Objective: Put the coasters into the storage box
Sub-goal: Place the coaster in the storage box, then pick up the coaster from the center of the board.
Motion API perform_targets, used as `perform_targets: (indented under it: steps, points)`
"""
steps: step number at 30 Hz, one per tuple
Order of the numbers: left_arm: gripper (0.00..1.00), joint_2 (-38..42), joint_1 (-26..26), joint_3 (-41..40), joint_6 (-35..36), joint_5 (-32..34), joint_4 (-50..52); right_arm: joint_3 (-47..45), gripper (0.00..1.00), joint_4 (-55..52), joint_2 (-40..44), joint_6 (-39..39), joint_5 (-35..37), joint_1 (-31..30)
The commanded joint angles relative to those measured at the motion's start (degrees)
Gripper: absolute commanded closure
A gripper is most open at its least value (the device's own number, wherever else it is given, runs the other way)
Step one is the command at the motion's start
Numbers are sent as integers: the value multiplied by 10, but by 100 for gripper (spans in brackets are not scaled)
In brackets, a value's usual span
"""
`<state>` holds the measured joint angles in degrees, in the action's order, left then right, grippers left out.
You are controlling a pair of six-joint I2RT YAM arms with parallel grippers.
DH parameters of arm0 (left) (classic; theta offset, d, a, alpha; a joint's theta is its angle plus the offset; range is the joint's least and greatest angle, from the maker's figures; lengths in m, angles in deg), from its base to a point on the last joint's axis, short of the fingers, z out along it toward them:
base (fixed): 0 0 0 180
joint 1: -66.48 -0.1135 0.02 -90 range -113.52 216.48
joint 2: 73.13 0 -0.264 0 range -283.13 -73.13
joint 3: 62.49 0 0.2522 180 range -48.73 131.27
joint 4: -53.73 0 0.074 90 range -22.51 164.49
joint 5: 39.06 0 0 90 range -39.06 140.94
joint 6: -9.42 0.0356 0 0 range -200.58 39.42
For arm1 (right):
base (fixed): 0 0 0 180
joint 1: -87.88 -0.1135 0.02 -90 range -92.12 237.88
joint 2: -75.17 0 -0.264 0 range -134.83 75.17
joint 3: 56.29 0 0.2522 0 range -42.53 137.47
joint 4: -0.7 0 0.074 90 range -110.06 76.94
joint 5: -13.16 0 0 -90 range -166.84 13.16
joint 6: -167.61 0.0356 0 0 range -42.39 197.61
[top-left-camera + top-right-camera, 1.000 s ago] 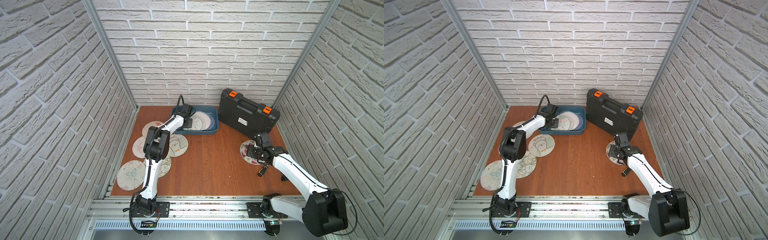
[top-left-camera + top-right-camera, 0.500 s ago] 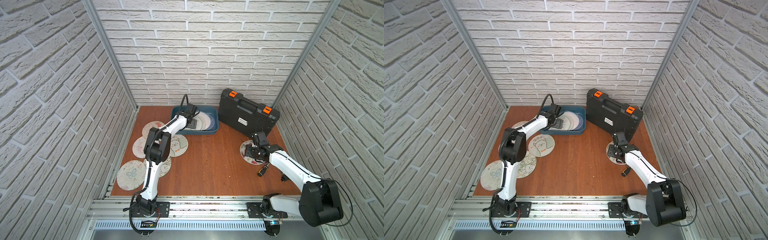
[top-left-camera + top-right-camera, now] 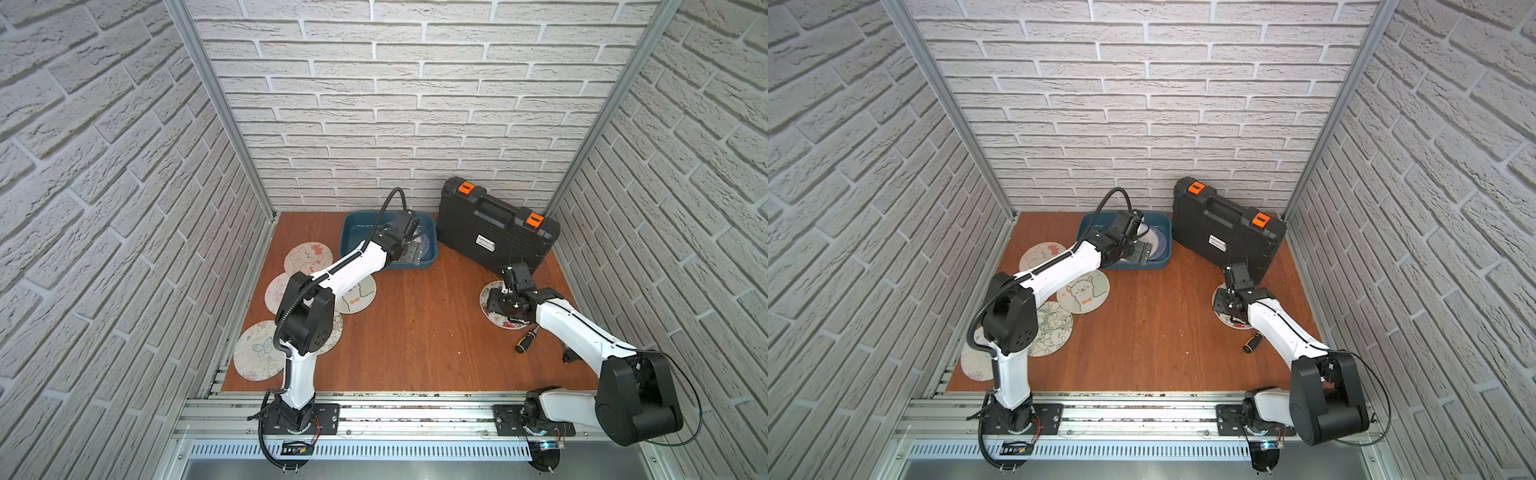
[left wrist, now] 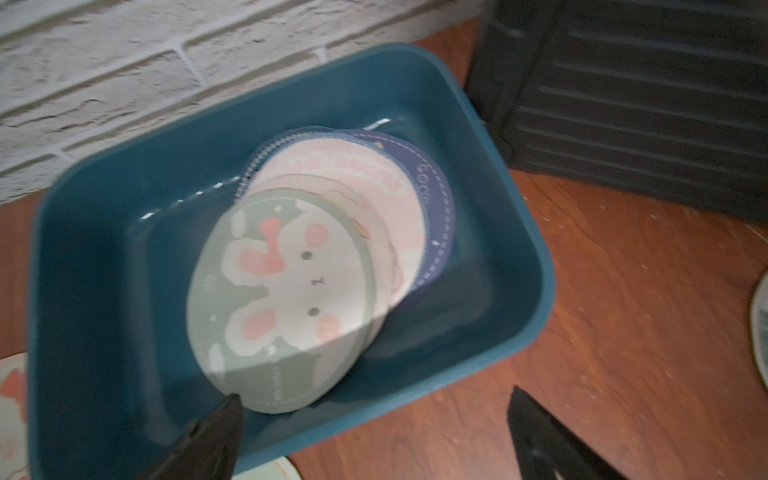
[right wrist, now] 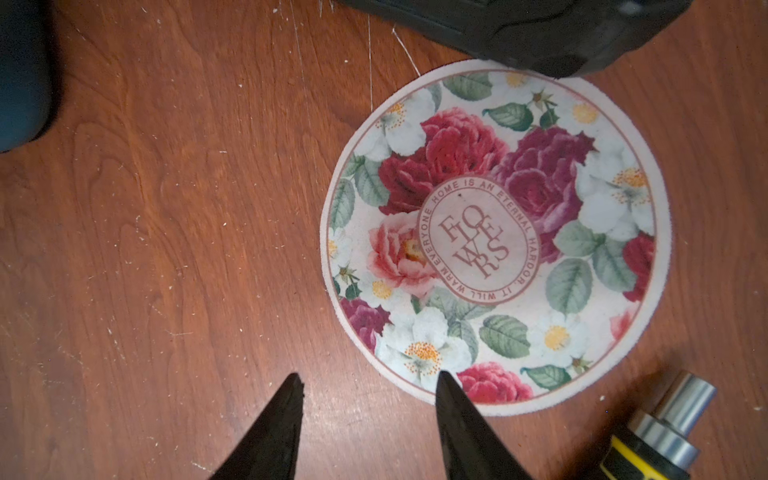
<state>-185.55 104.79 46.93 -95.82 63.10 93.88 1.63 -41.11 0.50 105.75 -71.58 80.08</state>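
Observation:
I can see that the flower coaster (image 5: 496, 240) is flat on the wood. So next my right gripper pushes its edge (image 5: 636, 337) near the screwdriver toward my left gripper, which takes the opposite edge.
The teal storage box (image 3: 351, 241) (image 3: 1090, 232) stands at the back of the table. In the left wrist view several coasters lie stacked inside the storage box (image 4: 519, 232), a green rabbit coaster (image 4: 282, 299) on top. My left gripper (image 4: 374, 395) (image 3: 409, 249) hangs open over the box's near rim and holds nothing. A flower coaster (image 5: 494, 232) (image 3: 503, 323) lies flat at the right. My right gripper (image 5: 370, 375) (image 3: 496, 301) is open just above it, one fingertip over its edge. More coasters lie at the left: rabbit (image 3: 307, 257), alpaca (image 3: 1084, 293), butterfly (image 3: 257, 351).
A black case (image 3: 494, 232) with orange latches lies beside the box, its corner next to the flower coaster. A yellow-and-black screwdriver (image 3: 527, 340) (image 5: 648, 440) lies close to that coaster. Brick walls close in the table on three sides.
My left gripper opened and let go of the green rabbit coaster, which now lies in the box. My right gripper shifted slightly over the flower coaster.

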Motion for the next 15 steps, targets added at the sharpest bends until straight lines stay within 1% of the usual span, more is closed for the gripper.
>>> perform_targets:
  steps: [1,9,15]
  points:
    - [2,17,30,-18,-12,-68,-34,17,47,6,0,9,7,-4]
    - [2,-1,94,-30,-52,-140,-76,13,48,-26,17,14,46,15]
    - [2,-48,122,-6,-75,-170,-86,4,47,-43,36,-2,46,63]
